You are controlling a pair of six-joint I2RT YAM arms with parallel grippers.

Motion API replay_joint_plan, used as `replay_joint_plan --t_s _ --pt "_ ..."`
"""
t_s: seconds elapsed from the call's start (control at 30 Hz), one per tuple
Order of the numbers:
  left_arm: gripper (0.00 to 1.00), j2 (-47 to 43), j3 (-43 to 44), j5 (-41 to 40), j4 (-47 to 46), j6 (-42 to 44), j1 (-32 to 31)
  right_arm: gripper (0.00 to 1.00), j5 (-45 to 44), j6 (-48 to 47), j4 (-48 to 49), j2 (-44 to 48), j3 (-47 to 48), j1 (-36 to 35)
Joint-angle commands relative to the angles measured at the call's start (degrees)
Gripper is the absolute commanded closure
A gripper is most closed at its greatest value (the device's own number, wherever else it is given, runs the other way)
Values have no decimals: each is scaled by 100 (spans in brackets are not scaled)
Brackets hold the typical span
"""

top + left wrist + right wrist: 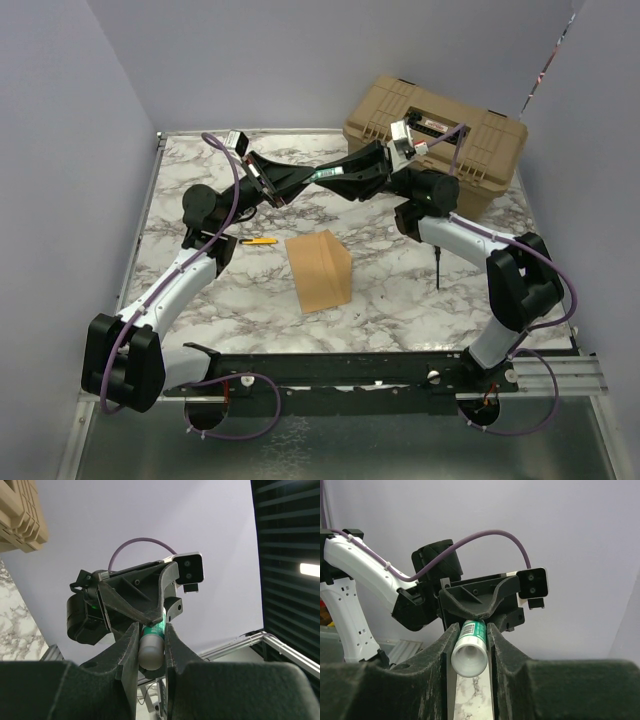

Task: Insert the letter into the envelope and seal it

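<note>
I should let go of the glue stick point(328, 173) with my left gripper and press the envelope's body point(304, 259) down with it for gluing, because both my grippers hold the stick and the envelope lies loose.
The kraft-brown envelope point(318, 270) lies on the marble table point(200, 290) in front of the arms, its flap standing up. The letter is hidden from view. Above the far half of the table my two grippers meet tip to tip on a green-and-white glue stick point(323, 175). My left gripper point(312, 178) is shut on its rounded white end point(151, 650), the fingertips point(131, 635) pressing both sides. My right gripper point(335, 174) is shut on the other end, where the hollow white base point(470, 655) faces the right wrist camera between its fingers point(493, 637).
A tan plastic toolbox point(440, 135) stands at the back right, close behind the right arm. A yellow utility knife point(260, 241) lies left of the envelope and a screwdriver with a thin black shaft point(437, 268) lies to its right. Lilac walls close in the table.
</note>
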State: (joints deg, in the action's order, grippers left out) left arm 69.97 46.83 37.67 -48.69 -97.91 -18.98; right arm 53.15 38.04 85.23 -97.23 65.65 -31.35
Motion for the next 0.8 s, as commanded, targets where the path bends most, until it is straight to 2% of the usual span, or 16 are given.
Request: replay_joint_plan --t_s 0.0,0.17,0.33,0.37,0.4,0.5,0.57,0.67,0.77 --pt "100 -78 -21 -77 -273 -16 -29 70 158 -111 17 -99 216 -46" --pt "100 -39 15 -87 -273 -10 -28 71 178 -126 -97 -89 239 -55" --pt "100 -45 -45 -128 -273 -38 -27 97 132 -252 -296 12 230 -55" --pt "100 -45 -41 -128 -273 -41 -27 99 94 -273 -360 30 223 -53" --pt "95 -43 -30 -128 -273 -37 -28 99 61 -298 -420 53 209 -55" --pt "54 -85 -20 -157 -276 71 -27 99 -208 -431 -738 194 84 -51" --pt "32 -159 -54 -201 -252 159 -27 99 -452 -501 -1097 363 -21 -55" --pt "16 -395 -98 -263 286 657 -18 99 -978 -763 -2166 722 -148 -43" --pt "10 -607 98 -240 1450 1420 -9 99 -1606 -972 -4065 1015 124 -33"
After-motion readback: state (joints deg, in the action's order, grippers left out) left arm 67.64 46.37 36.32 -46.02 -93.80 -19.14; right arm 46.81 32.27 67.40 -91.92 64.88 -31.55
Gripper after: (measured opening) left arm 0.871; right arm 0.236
